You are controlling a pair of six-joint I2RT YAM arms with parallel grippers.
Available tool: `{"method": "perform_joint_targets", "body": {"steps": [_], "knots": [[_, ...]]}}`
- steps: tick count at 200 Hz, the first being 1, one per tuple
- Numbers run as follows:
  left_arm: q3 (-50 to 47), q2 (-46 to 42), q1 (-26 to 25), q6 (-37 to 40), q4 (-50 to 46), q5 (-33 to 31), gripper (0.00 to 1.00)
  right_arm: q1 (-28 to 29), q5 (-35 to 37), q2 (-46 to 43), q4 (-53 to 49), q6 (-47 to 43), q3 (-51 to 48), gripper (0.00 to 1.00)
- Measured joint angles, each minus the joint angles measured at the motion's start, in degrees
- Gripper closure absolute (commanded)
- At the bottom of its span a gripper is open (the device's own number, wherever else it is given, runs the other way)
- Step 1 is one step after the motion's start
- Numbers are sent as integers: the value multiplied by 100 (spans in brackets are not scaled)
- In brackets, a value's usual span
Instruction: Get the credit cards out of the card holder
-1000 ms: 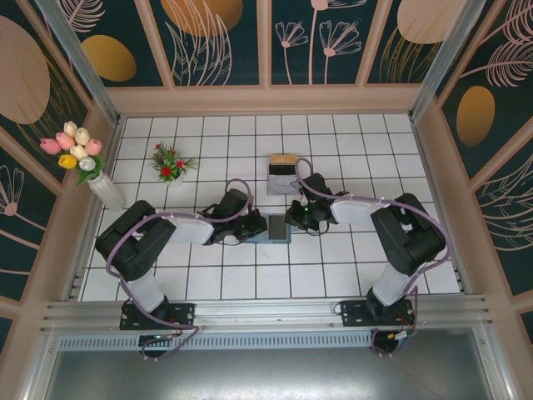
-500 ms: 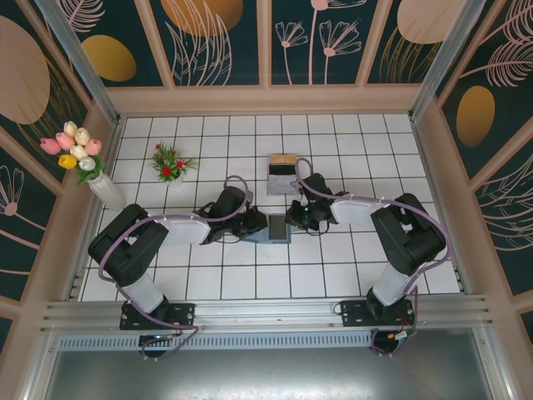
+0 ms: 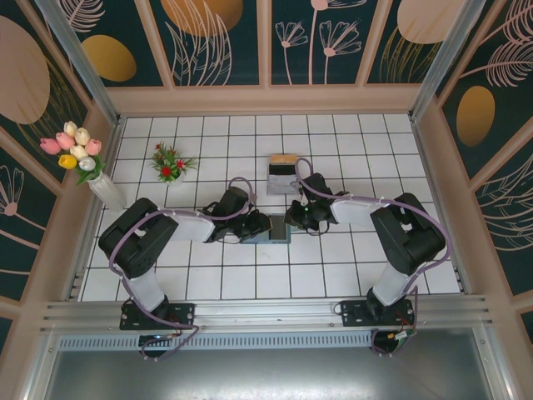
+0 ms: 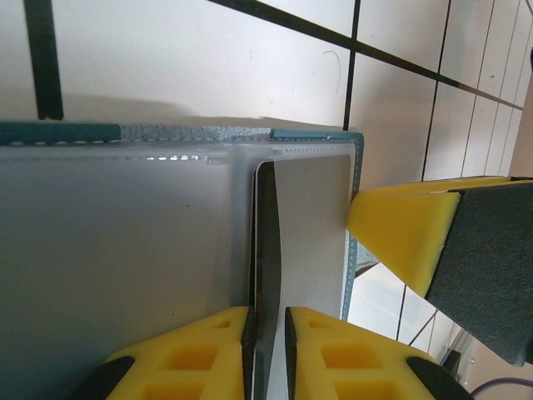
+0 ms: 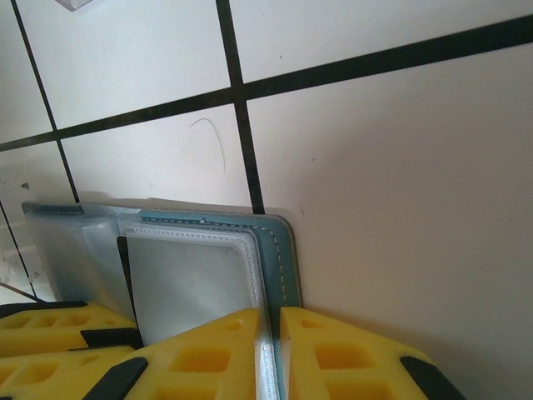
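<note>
My left gripper should clamp that edge (image 4: 266, 250) of the credit card before pulling, as it sits loose in my fingers with most of the card inside the sleeve (image 4: 312, 225).
The teal card holder (image 3: 268, 227) lies open on the tiled floor between both arms. My right gripper (image 3: 293, 219) is at its right side. In the right wrist view that gripper (image 5: 272, 358) is shut on the holder's teal stitched edge (image 5: 279, 242) and clear sleeve. A pale grey credit card (image 5: 191, 279) sits inside the sleeve. My left gripper (image 3: 252, 226) reaches in from the left. In the left wrist view its jaws (image 4: 266, 350) stand a narrow gap apart. A thin dark strip of card runs between them, against the left pad and clear of the right one.
A grey stand with a tan top edge (image 3: 283, 173) stands just behind the holder. A small pot of red flowers (image 3: 169, 162) and a vase of tulips (image 3: 83, 158) sit at the back left. Bare tiles lie in front of the arms.
My left gripper has slid right onto the card holder's left half and its jaws have parted a little. The right arm and the holder have stayed put.
</note>
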Motion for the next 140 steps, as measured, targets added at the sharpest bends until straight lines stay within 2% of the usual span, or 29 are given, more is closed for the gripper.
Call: {"method": "perform_joint_targets", "body": {"steps": [21,68,110,140], "knots": [[-9,9,4,-11,42,33,81,0,-4,2,2,-2,0,83],[2,76,22,-50,164,149,74,-11,-28,17,11,-4,0,83],[-52,175,55,-155,420,297,84,-15,-46,20,13,-26,2,83],[-197,175,98,-164,645,326,85,-15,-46,22,4,-28,11,83]]}}
